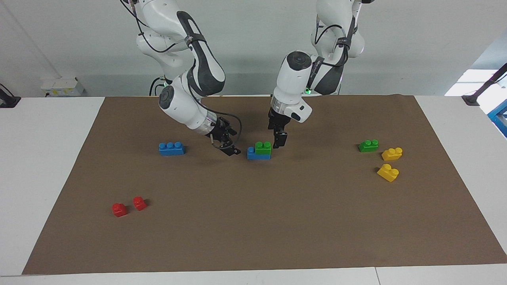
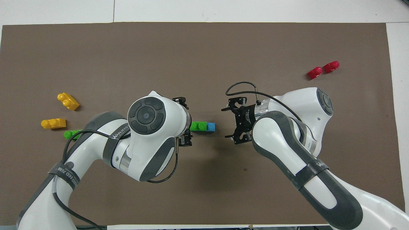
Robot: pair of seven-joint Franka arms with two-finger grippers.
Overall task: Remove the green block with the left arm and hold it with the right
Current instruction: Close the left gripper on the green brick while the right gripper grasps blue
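The open fingers of my right gripper face the blue brick's loose end (image 2: 211,126) next to the green block. I should keep moving in until they close on that loose end.
The green block (image 1: 263,147) is a two-stud brick stuck on top of a blue brick (image 1: 258,154) at the middle of the brown mat. It also shows in the overhead view (image 2: 198,125), on the blue brick (image 2: 211,127). My left gripper (image 1: 279,139) is open and low, right beside the green block toward the left arm's end; in the overhead view (image 2: 187,123) the wrist covers part of the block. My right gripper (image 1: 229,143) is open and tilted, just off the blue brick toward the right arm's end, not touching; it also shows in the overhead view (image 2: 229,123).
Another green two-stud brick (image 1: 368,145) and two yellow bricks (image 1: 392,153) (image 1: 388,172) lie toward the left arm's end. A blue three-stud brick (image 1: 171,148) lies beside the right arm. Two red bricks (image 1: 119,209) (image 1: 139,203) lie farther out.
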